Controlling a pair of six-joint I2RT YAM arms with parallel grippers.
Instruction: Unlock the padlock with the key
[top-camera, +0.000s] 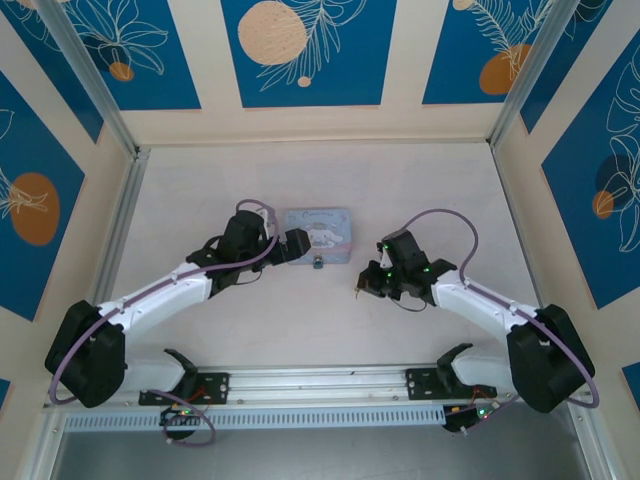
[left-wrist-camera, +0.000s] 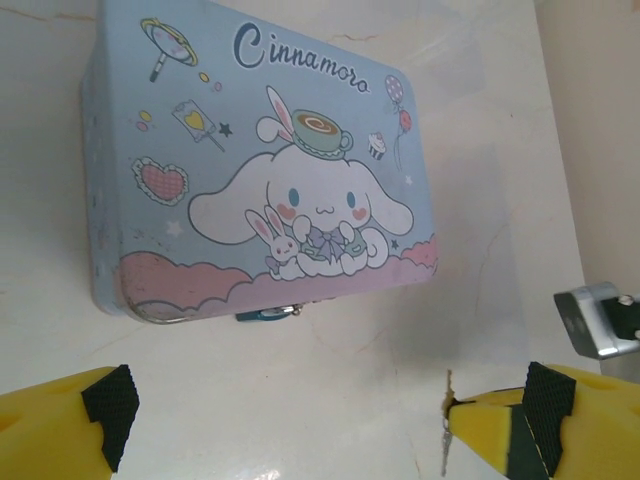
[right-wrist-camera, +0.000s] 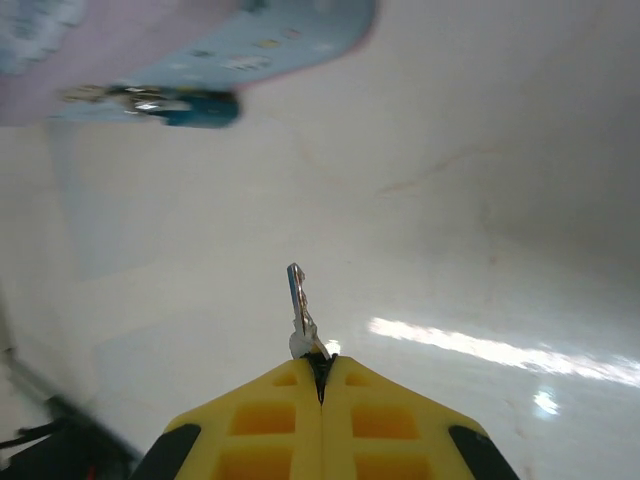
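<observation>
The key sits crosswise (left-wrist-camera: 447, 422) in my right gripper's fingers. My left gripper should take the key (right-wrist-camera: 300, 305) so that my right gripper can grip it again before unlocking the padlock.
The small blue padlock (top-camera: 315, 263) hangs at the near edge of the pale blue cartoon tin (top-camera: 315, 233). In the left wrist view the padlock (left-wrist-camera: 265, 313) peeks from under the tin (left-wrist-camera: 250, 150). My left gripper (top-camera: 298, 245) stands wide open just left of the tin, nothing between its fingers (left-wrist-camera: 110, 405). My right gripper (top-camera: 362, 284) is shut on the key (top-camera: 356, 291), to the right of the padlock and apart from it. The right wrist view shows the key (right-wrist-camera: 300, 310) sticking out of the closed tips (right-wrist-camera: 320, 362), pointing toward the blurred padlock (right-wrist-camera: 195, 105).
The pale table (top-camera: 330, 180) is ringed by blue-patterned walls (top-camera: 300, 50) and metal posts (top-camera: 120, 220). A metal rail (top-camera: 320, 385) with both arm bases runs along the near edge. The right gripper's yellow tip (left-wrist-camera: 490, 430) shows at the lower right of the left wrist view.
</observation>
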